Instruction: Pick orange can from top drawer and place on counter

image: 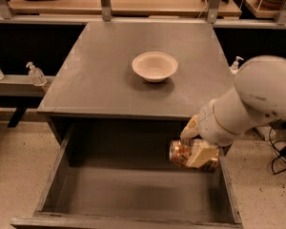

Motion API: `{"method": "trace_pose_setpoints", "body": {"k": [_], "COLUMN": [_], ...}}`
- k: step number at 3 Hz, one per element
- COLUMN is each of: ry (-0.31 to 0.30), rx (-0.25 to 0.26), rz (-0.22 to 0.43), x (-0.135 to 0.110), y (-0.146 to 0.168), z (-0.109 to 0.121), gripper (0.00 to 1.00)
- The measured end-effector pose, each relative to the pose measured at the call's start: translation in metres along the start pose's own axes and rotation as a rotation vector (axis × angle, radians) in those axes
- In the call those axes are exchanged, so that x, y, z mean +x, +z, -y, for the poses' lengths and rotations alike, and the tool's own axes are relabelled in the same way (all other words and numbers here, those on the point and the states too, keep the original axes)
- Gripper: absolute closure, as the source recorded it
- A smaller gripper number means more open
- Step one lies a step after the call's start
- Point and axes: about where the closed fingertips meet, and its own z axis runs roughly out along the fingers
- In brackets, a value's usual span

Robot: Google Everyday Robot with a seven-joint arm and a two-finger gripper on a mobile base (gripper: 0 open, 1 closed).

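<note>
The orange can is hanging lower than the counter's front edge (171,116). My gripper should lift it above that edge first, before moving in to the counter (171,94) beside the bowl.
The orange can (182,153) lies sideways in my gripper (194,146), held above the right back part of the open top drawer (133,190). The gripper is shut on the can, its cream fingers (203,154) clamped around it, and the white arm comes in from the right. The can is lifted off the drawer floor, just below the front edge of the grey counter (109,80).
A cream bowl (155,66) sits on the counter near its middle. Clear pump bottles (35,74) stand on a shelf to the left and another (235,64) to the right. Cables lie on the floor at the right (279,161).
</note>
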Motion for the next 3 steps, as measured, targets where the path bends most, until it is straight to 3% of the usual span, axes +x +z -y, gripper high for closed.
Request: {"method": "trace_pose_setpoints", "body": {"k": [1, 2, 3], "ry": [-0.098, -0.159, -0.198], "rx": [-0.005, -0.015, 0.013], "rz": [0.053, 0.06, 0.025], "x": [-0.032, -0.055, -0.078], "y": [-0.062, -0.102, -0.121], "z": [0.024, 0.054, 0.096], "gripper": [1.0, 1.0, 1.0]}}
